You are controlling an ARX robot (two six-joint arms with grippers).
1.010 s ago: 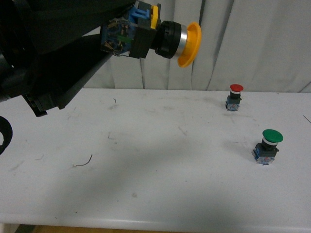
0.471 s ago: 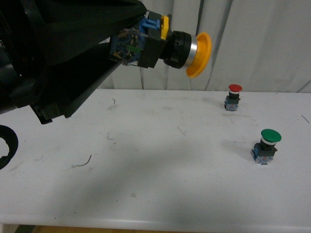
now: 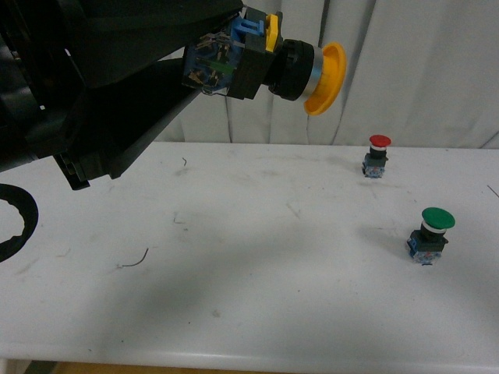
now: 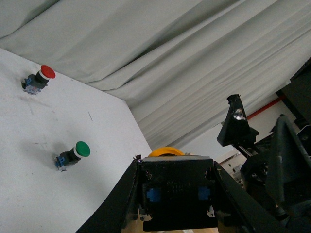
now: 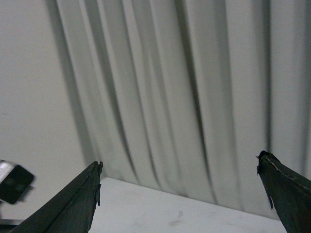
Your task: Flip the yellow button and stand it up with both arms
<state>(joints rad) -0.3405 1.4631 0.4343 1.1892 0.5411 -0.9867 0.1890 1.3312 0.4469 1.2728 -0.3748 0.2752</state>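
Observation:
The contact block shows a flat, square end [image 3: 209,64]. I expect the yellow button [image 3: 271,61] to keep standing upright under its wide cap when I put it down because of that.
The yellow button [image 3: 326,78] hangs high above the white table [image 3: 249,265], lying sideways with its yellow cap facing right and its blue-black contact block in my left gripper [image 3: 209,64], which is shut on it. In the left wrist view the black block [image 4: 177,194] fills the gap between the fingers, and only the cap's yellow rim [image 4: 166,151] shows beyond it. My right gripper [image 5: 180,162] is open, with only curtain and table between its two black fingertips. It does not show in the front view.
A red-capped button [image 3: 378,154] stands at the back right of the table and a green-capped one [image 3: 431,234] nearer on the right. A black ring [image 3: 15,226] on my left arm shows at the left edge. Grey curtain hangs behind. Dark parts of the other arm [image 4: 272,160] show in the left wrist view.
My left gripper has carried the yellow button a little to the right. The red and green buttons have stayed in place.

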